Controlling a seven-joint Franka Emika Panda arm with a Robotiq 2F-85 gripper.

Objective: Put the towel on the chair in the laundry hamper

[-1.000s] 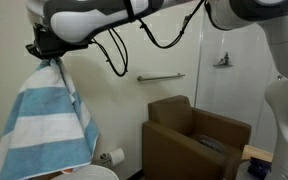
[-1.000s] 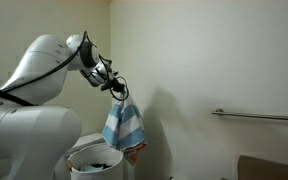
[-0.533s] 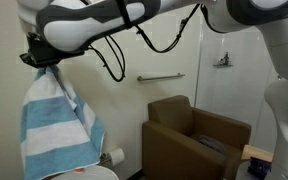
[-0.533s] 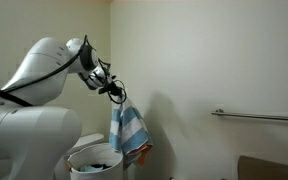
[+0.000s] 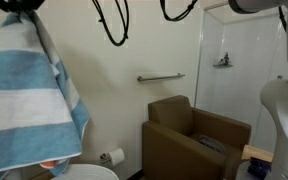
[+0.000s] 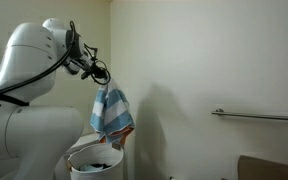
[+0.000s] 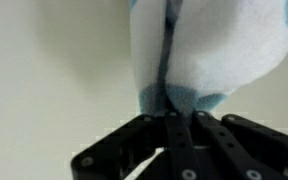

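Observation:
The towel's lower end (image 6: 121,131) is hanging outside the hamper's rim, so my gripper should move back over the hamper's opening (image 6: 94,155) and lower the towel inside before letting go of it.
The light-blue and white striped towel (image 5: 29,95) hangs from my gripper (image 6: 103,77), which is shut on its top edge. In an exterior view the towel (image 6: 111,112) dangles just above the round white laundry hamper (image 6: 94,163), its lower end near the rim. The hamper's rim also shows at the bottom of an exterior view (image 5: 89,173). The wrist view shows the towel (image 7: 209,45) bunched between the black fingers (image 7: 174,130). The dark-brown armchair (image 5: 194,140) stands to the right, with no towel on it.
A metal grab bar (image 5: 160,77) is fixed to the wall above the armchair; it also shows in the other exterior view (image 6: 259,116). A small white toilet paper roll (image 5: 113,157) hangs low on the wall. The robot's white body (image 6: 29,120) stands beside the hamper.
My gripper has swung the towel sideways, closer to one exterior camera, where it now fills the left side. In the other exterior view it has shifted left, over the hamper.

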